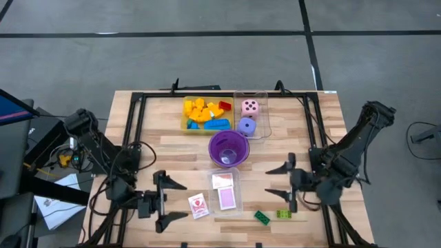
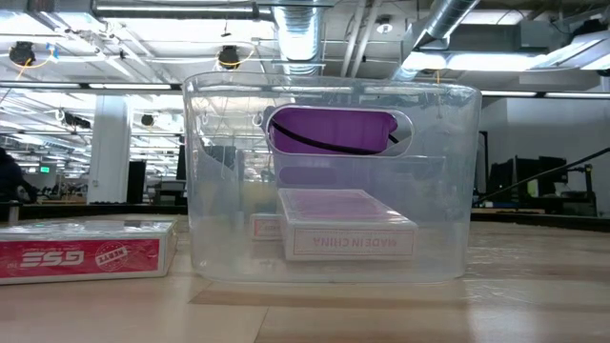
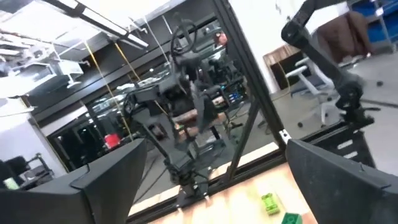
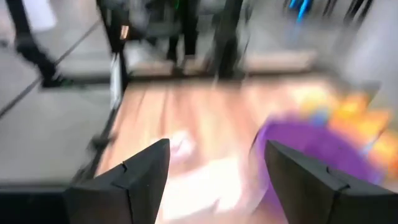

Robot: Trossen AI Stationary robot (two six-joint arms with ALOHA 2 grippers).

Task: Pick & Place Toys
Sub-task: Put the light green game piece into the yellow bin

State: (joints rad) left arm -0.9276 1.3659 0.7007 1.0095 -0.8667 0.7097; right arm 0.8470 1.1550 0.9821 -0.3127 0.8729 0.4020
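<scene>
The light green brick (image 1: 283, 214) is clear of the dark green brick. My open right gripper should keep going toward it until my fingers are on either side of its long sides (image 1: 283, 211).
Yellow, orange, blue and red bricks (image 1: 204, 114) lie in a yellow tray at the far side. A pink die (image 1: 249, 107) and a purple die (image 1: 247, 126) sit in a clear tray beside it. One white-red card pack (image 1: 198, 205) lies flat on the table and shows in the low view (image 2: 86, 249). Two more packs lie in a clear tray (image 1: 226, 191). Two green bricks (image 1: 262, 217) (image 1: 284, 214) lie near the front edge. My left gripper (image 1: 170, 201) is open and empty left of the loose card pack. My right gripper (image 1: 279, 181) is open and empty right of the clear tray.
A purple translucent cup (image 1: 229, 148) stands upright mid-table between the two trays of toys and the clear tray in front; it shows behind that tray in the low view (image 2: 334, 133). A black frame (image 1: 134, 131) runs around the table's edges. Bare wood lies between the grippers and the far trays.
</scene>
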